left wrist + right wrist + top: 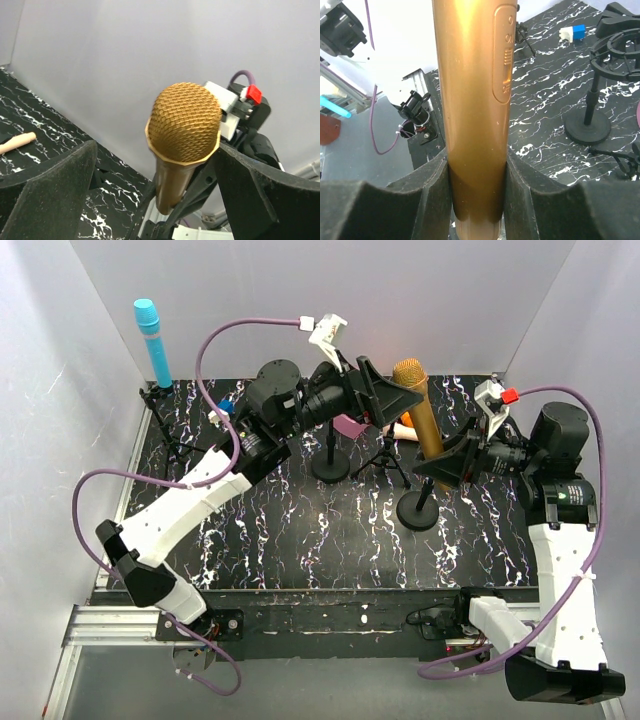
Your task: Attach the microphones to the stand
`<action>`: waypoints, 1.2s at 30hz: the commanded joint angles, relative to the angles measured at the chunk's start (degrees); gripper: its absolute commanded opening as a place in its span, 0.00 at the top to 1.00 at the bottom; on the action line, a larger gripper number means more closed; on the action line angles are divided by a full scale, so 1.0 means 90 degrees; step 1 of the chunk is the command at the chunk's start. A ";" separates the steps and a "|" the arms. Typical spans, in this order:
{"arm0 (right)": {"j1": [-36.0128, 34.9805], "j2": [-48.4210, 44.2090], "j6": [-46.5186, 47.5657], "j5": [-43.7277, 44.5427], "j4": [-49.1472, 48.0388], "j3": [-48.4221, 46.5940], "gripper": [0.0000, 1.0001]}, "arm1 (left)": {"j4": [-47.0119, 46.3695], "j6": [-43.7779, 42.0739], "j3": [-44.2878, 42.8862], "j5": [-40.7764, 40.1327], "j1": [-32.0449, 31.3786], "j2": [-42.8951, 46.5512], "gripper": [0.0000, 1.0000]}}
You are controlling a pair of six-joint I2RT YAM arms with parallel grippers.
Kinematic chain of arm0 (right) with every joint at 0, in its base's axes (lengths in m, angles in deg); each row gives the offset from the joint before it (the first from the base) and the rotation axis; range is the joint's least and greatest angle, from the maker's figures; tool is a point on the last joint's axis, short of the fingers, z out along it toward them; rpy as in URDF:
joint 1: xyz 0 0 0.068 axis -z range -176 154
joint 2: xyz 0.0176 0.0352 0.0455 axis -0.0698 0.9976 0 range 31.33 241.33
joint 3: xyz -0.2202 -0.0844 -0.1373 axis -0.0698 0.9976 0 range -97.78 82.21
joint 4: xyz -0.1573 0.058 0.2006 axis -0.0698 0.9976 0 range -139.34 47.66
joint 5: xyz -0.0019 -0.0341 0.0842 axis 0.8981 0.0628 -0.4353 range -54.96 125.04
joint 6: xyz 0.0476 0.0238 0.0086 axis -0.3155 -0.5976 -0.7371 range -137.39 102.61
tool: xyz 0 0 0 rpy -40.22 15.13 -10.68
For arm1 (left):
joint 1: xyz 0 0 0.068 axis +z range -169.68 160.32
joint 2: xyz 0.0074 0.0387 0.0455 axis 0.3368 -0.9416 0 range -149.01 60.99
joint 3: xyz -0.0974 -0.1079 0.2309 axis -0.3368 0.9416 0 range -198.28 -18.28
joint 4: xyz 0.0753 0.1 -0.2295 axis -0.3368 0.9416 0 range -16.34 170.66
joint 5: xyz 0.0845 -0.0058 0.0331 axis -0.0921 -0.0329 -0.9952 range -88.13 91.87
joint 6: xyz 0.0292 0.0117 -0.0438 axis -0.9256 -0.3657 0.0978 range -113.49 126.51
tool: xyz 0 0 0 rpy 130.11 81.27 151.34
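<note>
Next, my left gripper takes over below the microphone's mesh head (421, 406), because my right gripper is around the gold microphone's lower body (477, 192), and that part must go into the ring clip.
The gold microphone (418, 400) is held upright over a round-based stand (418, 510). My right gripper (445, 462) is shut on its lower body and holds it clear of any stand. In the right wrist view both pads (432, 195) press the gold body (472, 100). My left gripper (398, 392) is open beside the mesh head (185, 122); its fingers (55, 190) stand on either side, apart from it. A cyan-blue microphone (150, 338) sits upright in a stand at the back left. A pale beige microphone (17, 142) lies on the mat, and an orange one (410, 422) shows partly behind the gold one.
An empty round-based stand with a ring clip (330, 462) (615, 50) is at the middle. A tripod stand (385, 462) is beside it, and a pink object (348, 425) behind. A small blue-and-white block (572, 32) lies on the marbled mat (300, 530). White walls enclose three sides.
</note>
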 commanded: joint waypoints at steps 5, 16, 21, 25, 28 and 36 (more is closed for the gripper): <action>0.0006 0.0071 0.0153 -0.0493 -0.0017 -0.0315 0.97 | 0.0459 0.0013 -0.0685 0.0959 0.0022 -0.0331 0.02; -0.0003 0.0081 -0.0013 -0.0445 -0.0212 -0.0149 0.97 | -0.0243 0.0648 -0.0285 0.1202 0.0022 -0.0517 0.26; -0.0003 0.0149 -0.0169 -0.0435 -0.0368 -0.0130 0.97 | -0.0751 0.0892 0.0018 0.1261 0.0013 -0.0429 0.30; 0.0006 0.0218 -0.0316 -0.0425 -0.0495 -0.0130 0.97 | -0.0956 0.1029 0.0213 0.1281 0.0022 -0.0419 0.34; 0.0006 0.0247 -0.0335 -0.0425 -0.0505 -0.0120 0.97 | -0.1112 0.1049 0.0370 0.1154 0.0022 -0.0380 0.36; 0.0006 0.0276 -0.0345 -0.0405 -0.0495 -0.0071 0.97 | -0.1493 0.1117 0.0409 0.1173 0.0022 -0.0448 0.56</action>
